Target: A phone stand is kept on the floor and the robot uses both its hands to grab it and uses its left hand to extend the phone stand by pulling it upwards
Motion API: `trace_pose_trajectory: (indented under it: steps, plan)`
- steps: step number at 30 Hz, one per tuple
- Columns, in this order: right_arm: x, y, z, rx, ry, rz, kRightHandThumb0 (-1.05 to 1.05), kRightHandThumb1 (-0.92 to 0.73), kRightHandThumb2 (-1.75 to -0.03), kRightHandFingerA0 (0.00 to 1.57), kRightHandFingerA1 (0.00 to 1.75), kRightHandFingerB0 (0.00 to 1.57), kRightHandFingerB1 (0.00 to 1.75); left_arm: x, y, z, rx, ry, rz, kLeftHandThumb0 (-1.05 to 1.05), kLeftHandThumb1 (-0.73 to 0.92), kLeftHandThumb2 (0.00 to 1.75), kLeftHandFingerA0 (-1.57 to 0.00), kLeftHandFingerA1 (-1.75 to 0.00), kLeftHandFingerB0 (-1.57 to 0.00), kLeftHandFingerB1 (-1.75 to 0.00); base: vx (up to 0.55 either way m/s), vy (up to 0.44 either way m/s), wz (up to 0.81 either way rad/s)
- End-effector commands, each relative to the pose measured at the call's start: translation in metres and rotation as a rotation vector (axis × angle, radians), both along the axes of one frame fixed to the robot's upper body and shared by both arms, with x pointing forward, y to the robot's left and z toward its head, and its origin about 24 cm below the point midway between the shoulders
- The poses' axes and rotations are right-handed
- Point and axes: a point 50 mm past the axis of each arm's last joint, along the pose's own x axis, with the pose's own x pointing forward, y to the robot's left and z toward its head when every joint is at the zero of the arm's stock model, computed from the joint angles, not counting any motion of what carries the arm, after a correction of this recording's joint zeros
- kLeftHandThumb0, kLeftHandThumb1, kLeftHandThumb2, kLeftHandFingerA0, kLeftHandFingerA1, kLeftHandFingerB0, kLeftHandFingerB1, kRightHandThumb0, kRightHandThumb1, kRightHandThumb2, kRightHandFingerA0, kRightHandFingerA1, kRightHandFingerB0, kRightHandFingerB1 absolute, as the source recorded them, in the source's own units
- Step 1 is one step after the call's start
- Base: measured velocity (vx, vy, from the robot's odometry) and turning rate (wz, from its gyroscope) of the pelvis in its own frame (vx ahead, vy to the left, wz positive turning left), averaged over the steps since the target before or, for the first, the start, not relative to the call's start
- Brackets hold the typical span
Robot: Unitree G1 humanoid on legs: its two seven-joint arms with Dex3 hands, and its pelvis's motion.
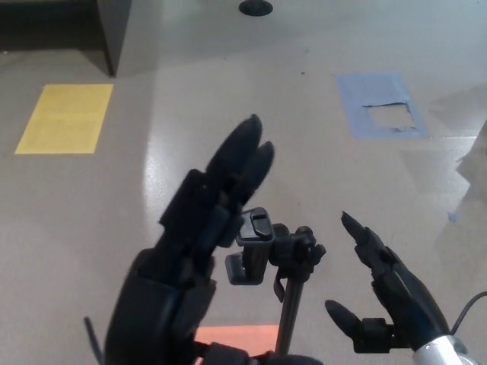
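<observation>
The thin pole (pixel 288 318) is already leaning toward my right hand, so I expect the phone stand to tilt further over when I pull its clamp head (pixel 256 245) up.
The black phone stand (pixel 283 268) rises from the floor at bottom centre, its clamp head on top of a thin pole. My left hand (pixel 196 258) is large in the foreground just left of the clamp, fingers spread and open, partly covering the clamp's left edge. To the right of the pole, my right hand (pixel 384 293) is open too, thumb and fingers apart, a short gap away from the stand. Neither hand touches the stand as far as I can see.
An orange patch (pixel 236 338) lies on the floor beneath the stand. A yellow patch (pixel 65 118) is at the left, a blue taped square (pixel 378 106) at the upper right. A dark cabinet base (pixel 110 34) and a black disc (pixel 255 8) sit at the far edge.
</observation>
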Motion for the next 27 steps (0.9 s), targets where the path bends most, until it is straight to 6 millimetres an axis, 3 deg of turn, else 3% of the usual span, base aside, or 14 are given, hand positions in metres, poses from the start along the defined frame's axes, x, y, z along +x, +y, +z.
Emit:
trace_pose_trajectory:
  steps: [1,5,11,22,27]
  plan:
    - [0.003,0.008,0.011,0.019,-0.106,0.051,-1.01,-0.61,-1.05,0.0,0.27,0.0,0.29,0.03,-0.019,-0.045,-0.013,0.447,-0.132,-0.7,0.35,0.85,0.0,-0.09,0.0,-0.12,0.0,0.0,0.0]
    - [-0.001,0.009,0.008,-0.021,-0.103,0.047,-1.05,-0.63,-1.07,0.0,0.27,0.0,0.27,0.044,-0.007,-0.058,0.069,0.459,0.007,-0.69,0.36,0.85,0.0,-0.15,0.0,-0.13,0.0,0.0,0.0]
    - [-0.008,0.008,0.001,-0.033,-0.072,0.044,-1.05,-0.67,-1.09,0.0,0.26,0.0,0.28,0.058,0.009,-0.063,0.09,0.465,0.093,-0.7,0.38,0.84,0.0,-0.12,0.0,-0.14,0.0,0.0,0.0]
    - [-0.021,0.008,-0.016,-0.033,-0.024,0.033,-1.05,-0.7,-1.11,0.0,0.3,0.0,0.32,0.055,0.011,-0.064,0.178,0.403,0.157,-0.7,0.38,0.84,0.0,-0.11,0.0,-0.12,0.0,0.0,0.0]
    - [-0.027,0.007,-0.023,-0.044,-0.015,0.035,-1.05,-0.64,-1.08,0.0,0.31,0.0,0.32,0.053,0.008,-0.063,0.179,0.402,0.161,-0.68,0.37,0.83,0.0,-0.12,0.0,-0.16,0.0,0.0,0.0]
